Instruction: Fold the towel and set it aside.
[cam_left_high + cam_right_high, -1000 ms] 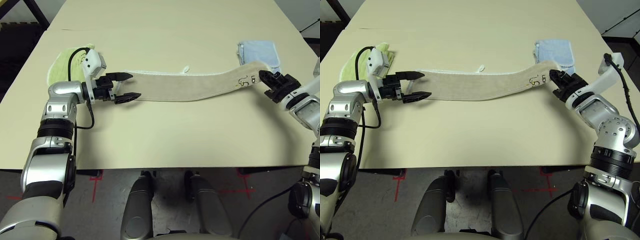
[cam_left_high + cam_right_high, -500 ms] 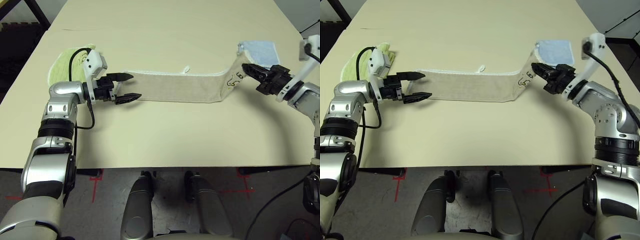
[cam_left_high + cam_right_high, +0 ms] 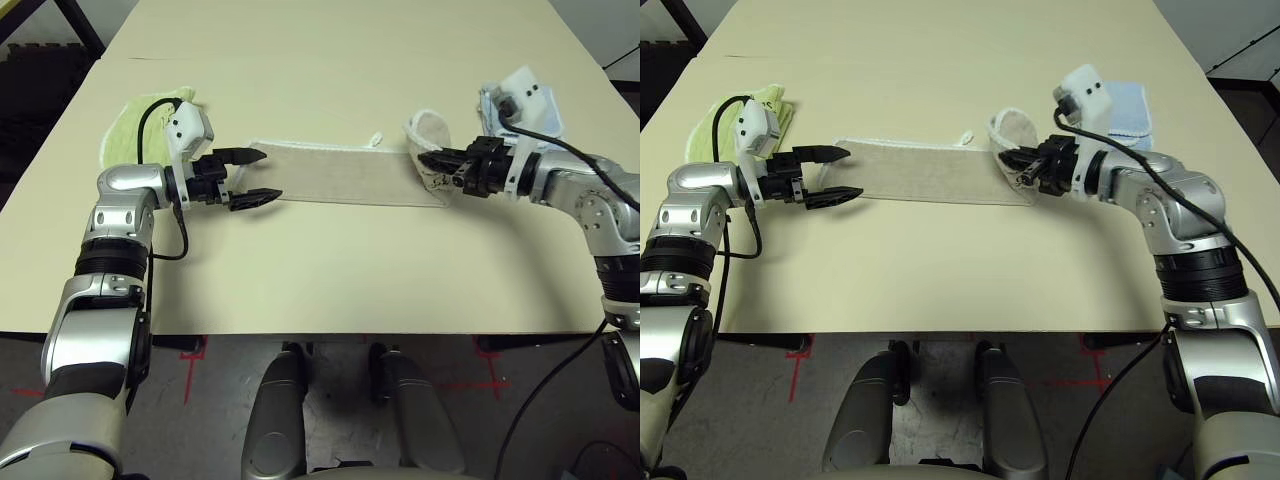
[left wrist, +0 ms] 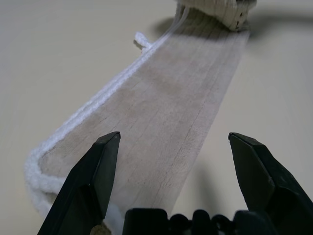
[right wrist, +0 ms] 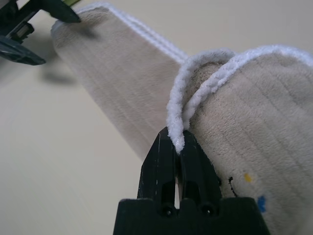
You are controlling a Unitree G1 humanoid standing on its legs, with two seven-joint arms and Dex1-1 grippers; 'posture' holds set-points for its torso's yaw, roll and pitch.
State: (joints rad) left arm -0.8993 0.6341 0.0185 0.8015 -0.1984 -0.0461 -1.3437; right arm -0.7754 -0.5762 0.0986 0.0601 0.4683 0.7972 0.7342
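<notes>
My right gripper has the towel's lifted end by its white edging (image 3: 412,137) above the flat piece of towel. I should go on folding inward until the end reaches the piece's middle (image 3: 347,175).
The beige towel (image 3: 330,175) lies as a long strip across the middle of the table, white stitching along its far edge and a small white loop (image 3: 377,139) sticking out. Its right end (image 3: 428,130) is lifted and curled back over the strip, and my right gripper (image 3: 432,161) is shut on that end's white edging (image 5: 177,128). My left gripper (image 3: 256,174) stands open at the strip's left end, one finger over it (image 4: 161,142) and the other just off its near edge, low over the table.
A lime-green towel (image 3: 135,125) lies behind my left wrist at the table's left. A folded light blue towel (image 3: 1122,105) sits at the far right, behind my right arm. The table (image 3: 340,270) is bare in front of the strip.
My right gripper has carried the towel's right end up and leftward, so the end now curls back over the strip. The left gripper has stayed open in place.
</notes>
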